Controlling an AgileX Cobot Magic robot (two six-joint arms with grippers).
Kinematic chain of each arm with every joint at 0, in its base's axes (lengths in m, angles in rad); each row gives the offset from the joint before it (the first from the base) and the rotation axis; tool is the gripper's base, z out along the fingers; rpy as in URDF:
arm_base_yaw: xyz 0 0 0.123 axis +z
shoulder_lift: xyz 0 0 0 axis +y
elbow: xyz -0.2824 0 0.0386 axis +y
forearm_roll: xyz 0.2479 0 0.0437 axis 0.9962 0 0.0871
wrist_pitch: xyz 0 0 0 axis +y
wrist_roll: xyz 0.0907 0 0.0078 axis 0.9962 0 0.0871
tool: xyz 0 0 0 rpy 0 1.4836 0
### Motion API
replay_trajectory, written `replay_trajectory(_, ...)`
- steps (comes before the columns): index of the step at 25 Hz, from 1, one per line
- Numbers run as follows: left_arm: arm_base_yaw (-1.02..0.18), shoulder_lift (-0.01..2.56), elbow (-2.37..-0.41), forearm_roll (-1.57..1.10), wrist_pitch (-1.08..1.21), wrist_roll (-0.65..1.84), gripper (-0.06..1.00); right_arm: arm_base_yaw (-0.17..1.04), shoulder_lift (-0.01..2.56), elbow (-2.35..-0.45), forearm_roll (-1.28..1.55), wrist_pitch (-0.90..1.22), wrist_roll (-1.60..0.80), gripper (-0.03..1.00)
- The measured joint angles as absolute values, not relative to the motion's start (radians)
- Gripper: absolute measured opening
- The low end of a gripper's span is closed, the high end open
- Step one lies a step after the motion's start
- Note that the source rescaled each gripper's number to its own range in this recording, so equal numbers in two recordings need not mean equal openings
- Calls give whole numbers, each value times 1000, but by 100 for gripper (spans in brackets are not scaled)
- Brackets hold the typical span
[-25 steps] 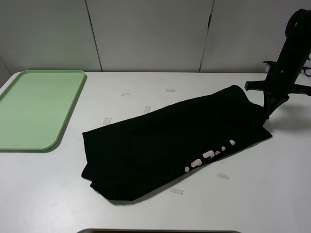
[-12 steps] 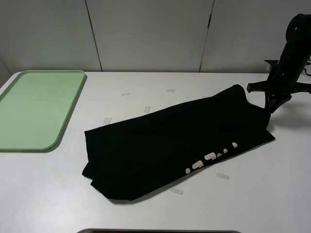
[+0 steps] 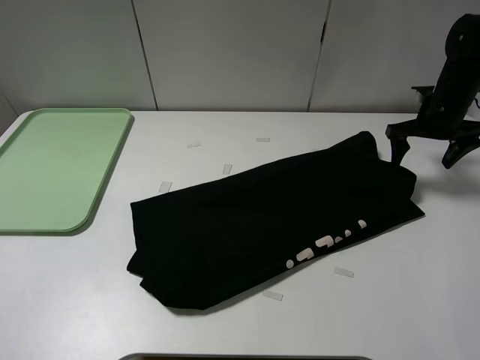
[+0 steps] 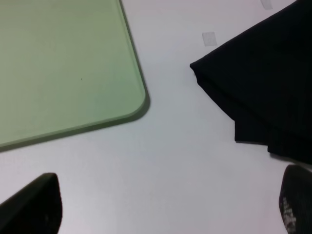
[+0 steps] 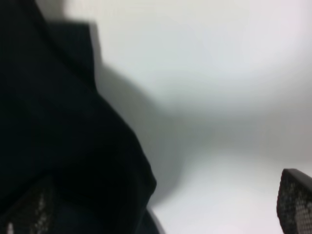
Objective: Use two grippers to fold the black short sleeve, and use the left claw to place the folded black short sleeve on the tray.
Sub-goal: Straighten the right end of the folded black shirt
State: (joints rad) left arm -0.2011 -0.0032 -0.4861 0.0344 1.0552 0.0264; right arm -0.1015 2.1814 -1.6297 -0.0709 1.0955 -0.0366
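Next, I move my right gripper, which hovers past the black short sleeve's end (image 3: 409, 182), back over its far edge (image 3: 385, 160) and pinch the cloth before folding.
The black short sleeve (image 3: 270, 225) lies folded in a long slanted band across the middle of the table, with pale lettering (image 3: 326, 244) near its front edge. The right gripper (image 3: 424, 156) is open and empty, hovering just right of the shirt's far right end. In the right wrist view the shirt (image 5: 58, 136) fills one side, and the gripper (image 5: 161, 209) stands wide open. The left gripper (image 4: 165, 209) is open above bare table between the tray corner (image 4: 139, 105) and the shirt's corner (image 4: 268, 87); it is out of the exterior high view. The green tray (image 3: 60, 165) lies empty at the far left.
Several small clear tape pieces lie on the white table around the shirt, such as one behind it (image 3: 227, 169) and one in front of it (image 3: 273, 295). Grey wall panels stand behind the table. A dark edge (image 3: 247, 358) shows at the bottom of the exterior high view.
The right gripper let go of the shirt's right corner, opened, and lifted up and to the right. The shirt's right end stayed bunched up on the table.
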Motion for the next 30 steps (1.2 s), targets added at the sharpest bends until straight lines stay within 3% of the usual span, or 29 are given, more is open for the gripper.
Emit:
replay_trajectory(12,-201,-3,-486,34,1055,26,88,-146,2199,-1729,406,1160,-657,100)
replay_trajectory(30,-201,-3,-486,34,1055,26,88,-218,2365,-1738,440,1192,-749,100)
